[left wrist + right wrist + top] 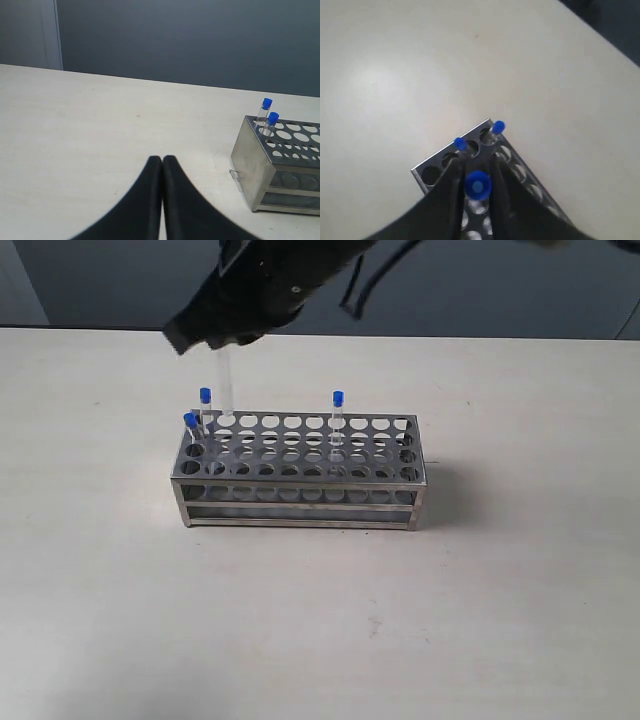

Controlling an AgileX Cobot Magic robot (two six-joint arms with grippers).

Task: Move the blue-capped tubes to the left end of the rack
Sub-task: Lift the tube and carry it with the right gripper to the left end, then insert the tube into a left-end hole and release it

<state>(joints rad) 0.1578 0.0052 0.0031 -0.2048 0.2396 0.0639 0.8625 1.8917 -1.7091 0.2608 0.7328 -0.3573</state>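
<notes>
My right gripper should keep bringing the held tube (225,385), which is upright, to the hole (193,451) that is open in front of the rack's end tubes, until the tube seats.
The silvery rack (300,502) stands mid-table. Two blue-capped tubes (205,397) (189,421) stand in its left end, and a third (338,400) stands right of the middle in the back row. My right gripper (215,332) reaches across above the left end, shut on the fourth tube (226,385). That tube hangs upright with its lower tip still in the air above the rack. From the right wrist, the held tube's cap (478,185) sits between the fingers (451,185) of the gripper (477,162), over the rack (427,172), near two caps (498,126) (460,144). My left gripper (162,160) is shut and empty, left of the rack (250,160).
The rack rests on a pale tabletop (480,620) with a dark wall (480,290) behind its far edge. Most of the rack's holes are unfilled. The left gripper does not show in the exterior view.
</notes>
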